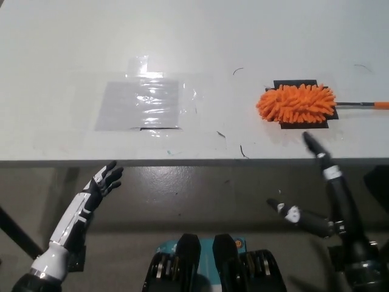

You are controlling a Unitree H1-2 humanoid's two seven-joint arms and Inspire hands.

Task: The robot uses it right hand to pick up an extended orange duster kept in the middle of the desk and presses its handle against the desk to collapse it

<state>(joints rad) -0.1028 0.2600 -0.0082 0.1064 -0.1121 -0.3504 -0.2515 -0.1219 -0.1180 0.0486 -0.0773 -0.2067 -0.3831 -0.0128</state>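
The duster's thin dark handle [355, 104] leads into a thicker orange tip [381, 105], so I expect the handle to slip mostly inside when the robot presses the tip against the desk.
The orange duster [296, 103] lies on the white desk [200, 36] at the right, its fluffy head resting on a black patch [302, 124]. Its thin dark handle [358, 104] runs off to the right and ends in an orange tip at the picture's edge. My black right hand [322, 182] hovers at the desk's front edge, just below the duster head and apart from it, open with fingers spread. My white left hand [100, 185] rests open at the lower left, below the desk edge.
A clear plastic sheet [141, 103] is taped flat to the desk left of centre. A few small dark marks lie on the desk between sheet and duster. The desk's front edge [182, 162] runs across the picture, with grey floor below.
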